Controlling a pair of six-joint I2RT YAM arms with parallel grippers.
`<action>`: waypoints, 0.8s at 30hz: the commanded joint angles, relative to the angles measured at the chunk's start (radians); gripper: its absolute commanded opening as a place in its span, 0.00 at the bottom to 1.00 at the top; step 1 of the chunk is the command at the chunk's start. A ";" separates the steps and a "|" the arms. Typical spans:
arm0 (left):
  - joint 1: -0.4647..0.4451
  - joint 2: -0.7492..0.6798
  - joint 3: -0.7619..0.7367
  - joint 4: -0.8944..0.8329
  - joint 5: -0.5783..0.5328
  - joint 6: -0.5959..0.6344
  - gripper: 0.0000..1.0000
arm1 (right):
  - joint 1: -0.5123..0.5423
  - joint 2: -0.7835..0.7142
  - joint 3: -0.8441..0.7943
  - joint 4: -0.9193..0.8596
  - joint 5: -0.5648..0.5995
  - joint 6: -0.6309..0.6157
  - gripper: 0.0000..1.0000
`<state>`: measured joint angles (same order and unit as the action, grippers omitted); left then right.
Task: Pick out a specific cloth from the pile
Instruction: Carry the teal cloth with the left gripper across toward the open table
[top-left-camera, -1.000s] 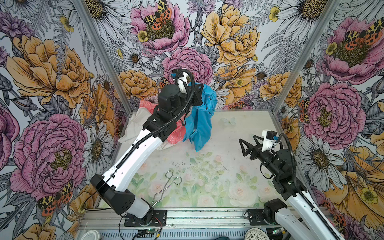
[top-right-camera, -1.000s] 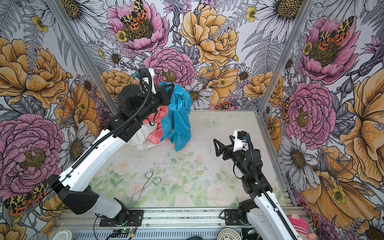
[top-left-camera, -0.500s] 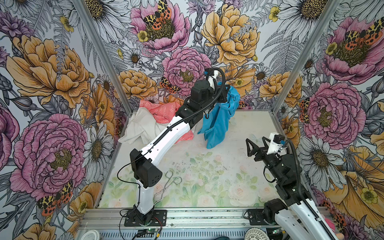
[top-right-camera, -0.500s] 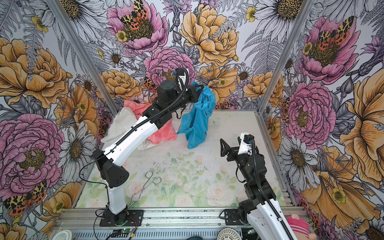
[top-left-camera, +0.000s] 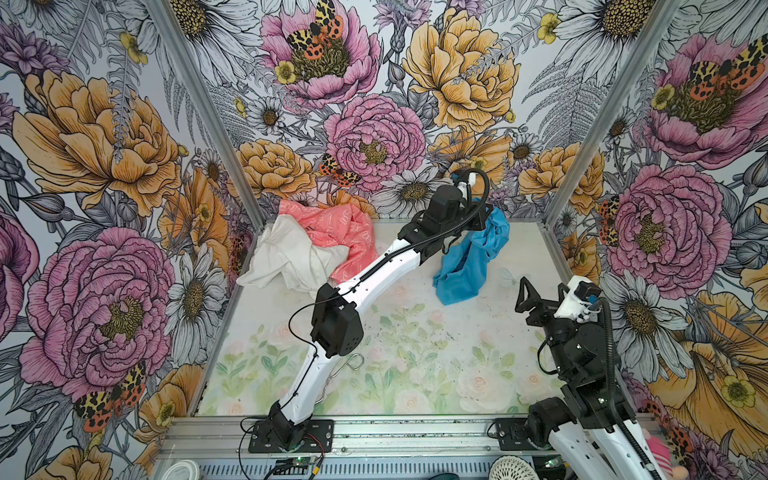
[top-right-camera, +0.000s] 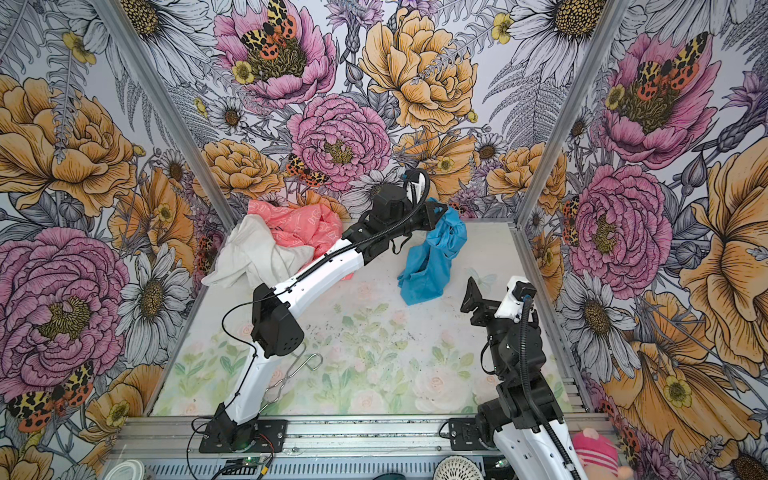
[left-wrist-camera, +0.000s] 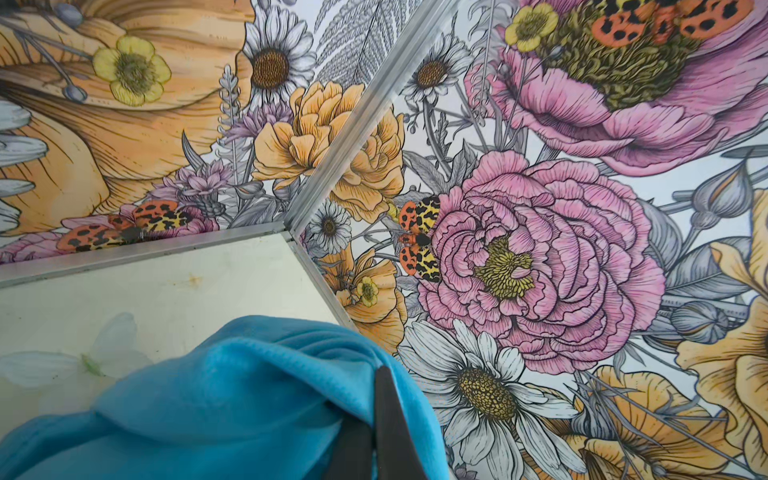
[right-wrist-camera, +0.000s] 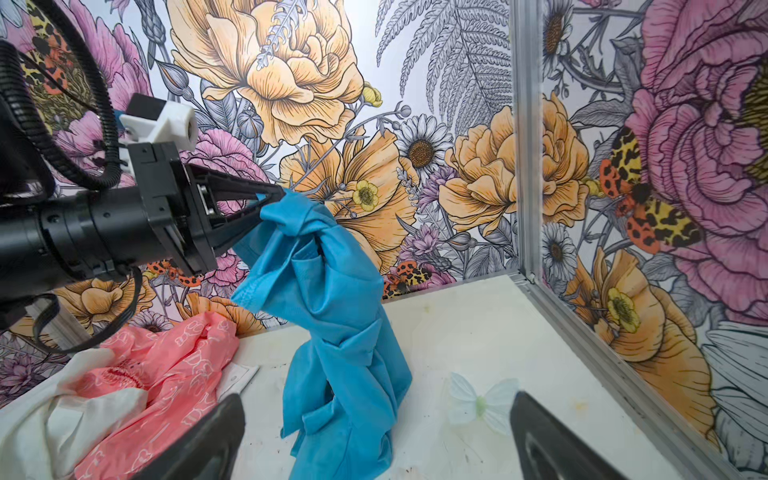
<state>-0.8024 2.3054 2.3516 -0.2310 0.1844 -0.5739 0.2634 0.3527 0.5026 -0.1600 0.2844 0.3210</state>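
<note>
I keep lowering the turquoise cloth's top with my left gripper until it reaches the table (top-left-camera: 497, 270), as the turquoise cloth's lower end (top-left-camera: 460, 284) lies clear of the coral-pink cloth.
The turquoise cloth (top-left-camera: 469, 266) (top-right-camera: 430, 257) hangs from my left gripper (top-left-camera: 487, 217) (top-right-camera: 443, 212) near the back right of the table, and its lower end rests crumpled on the surface. The left jaws are shut on its top edge, seen in the left wrist view (left-wrist-camera: 380, 372) and the right wrist view (right-wrist-camera: 276, 194). The pile lies at the back left: a white cloth (top-left-camera: 291, 257) and a coral-pink printed cloth (top-left-camera: 336, 228). My right gripper (top-left-camera: 542, 293) (right-wrist-camera: 376, 436) stands open and empty, just in front of the hanging cloth (right-wrist-camera: 340, 332).
A bent metal wire tool (top-left-camera: 351, 363) lies on the table under the left arm's elbow. Floral walls with aluminium corner posts (top-left-camera: 582, 137) close in the back and both sides. A small white tag (right-wrist-camera: 237, 376) lies beside the pink cloth (right-wrist-camera: 166, 365).
My left arm swung right from above the pile, carrying the turquoise cloth to the back right, where its lower end now touches the table. The right gripper drew back slightly to the right.
</note>
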 joint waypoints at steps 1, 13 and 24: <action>-0.012 0.043 -0.038 0.019 -0.005 0.008 0.00 | 0.002 -0.005 0.008 -0.037 0.047 -0.015 1.00; -0.031 0.237 -0.119 0.002 -0.009 -0.058 0.00 | 0.003 0.002 0.048 -0.102 0.053 -0.028 1.00; -0.052 0.339 -0.120 -0.097 -0.030 -0.047 0.00 | 0.003 0.020 0.066 -0.139 0.035 -0.036 1.00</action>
<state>-0.8471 2.6289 2.2169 -0.2821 0.1658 -0.6231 0.2634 0.3599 0.5316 -0.2806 0.3210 0.2947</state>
